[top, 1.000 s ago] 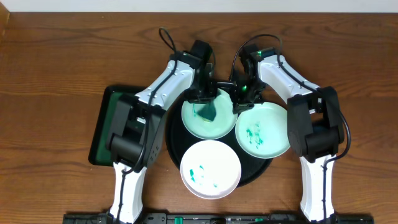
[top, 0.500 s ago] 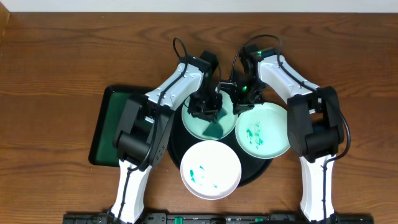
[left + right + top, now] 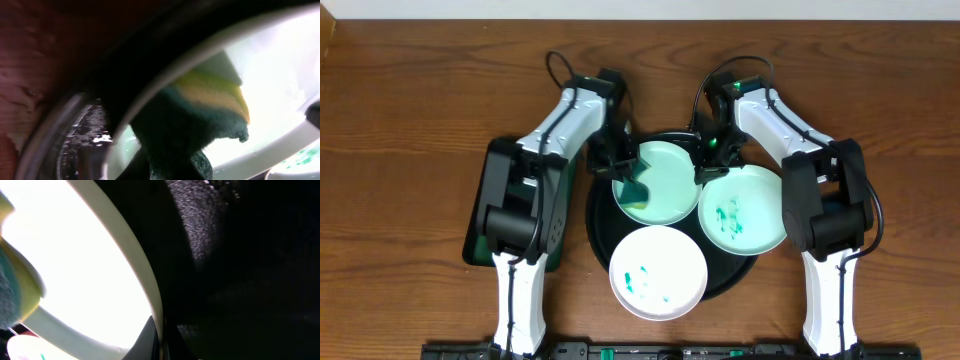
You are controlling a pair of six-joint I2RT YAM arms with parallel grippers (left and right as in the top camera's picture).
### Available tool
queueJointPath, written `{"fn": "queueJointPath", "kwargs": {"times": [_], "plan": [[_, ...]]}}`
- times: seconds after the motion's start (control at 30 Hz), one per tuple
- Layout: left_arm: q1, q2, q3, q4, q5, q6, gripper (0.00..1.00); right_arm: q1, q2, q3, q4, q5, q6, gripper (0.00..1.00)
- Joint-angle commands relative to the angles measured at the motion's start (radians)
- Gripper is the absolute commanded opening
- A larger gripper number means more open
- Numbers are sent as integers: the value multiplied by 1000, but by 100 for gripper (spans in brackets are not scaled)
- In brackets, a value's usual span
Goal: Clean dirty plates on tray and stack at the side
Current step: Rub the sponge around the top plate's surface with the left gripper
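Note:
My left gripper has the sponge against the back plate's rim beside the black tray, so it should keep rubbing the sponge on that side of the plate.
Three white plates lie on the round black tray. The back plate has a pale green film. My left gripper is shut on a yellow and dark-green sponge and holds it against that plate's left part. The left wrist view shows the sponge lying on the plate near the tray rim. My right gripper is shut on the same plate's right rim. The right plate and the front plate carry teal smears.
A dark-green rectangular tray lies left of the black tray, partly under my left arm. Brown wooden table surrounds everything. Both arms reach in from the front edge.
My left gripper has carried the sponge from the middle of the back plate to its left side. The right gripper stays on the rim.

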Motion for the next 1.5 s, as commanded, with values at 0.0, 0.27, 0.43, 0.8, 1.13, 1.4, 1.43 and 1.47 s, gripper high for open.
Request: {"fn": "queueJointPath", "kwargs": {"times": [0.0, 0.27, 0.43, 0.8, 1.13, 1.4, 1.43, 1.47], "plan": [[38, 26, 0, 47, -146, -16, 8, -10, 37, -11, -19, 76, 1, 1], [5, 26, 0, 186, -139, -1, 7, -10, 37, -11, -50, 111, 2, 1], [-6, 26, 0, 293, -139, 42, 8, -10, 37, -11, -86, 151, 2, 1], [4, 26, 0, 240, -146, 53, 7, -10, 37, -11, -88, 153, 32, 1], [6, 26, 0, 45, -77, 25, 8, -10, 37, -11, -88, 153, 32, 1], [6, 26, 0, -37, 5, 40, 7, -10, 37, -11, -87, 153, 32, 1], [7, 26, 0, -50, 4, 40, 8, -10, 37, -11, -87, 153, 32, 1], [7, 26, 1, -62, 4, 40, 7, -10, 37, -11, -85, 153, 32, 1]]}}
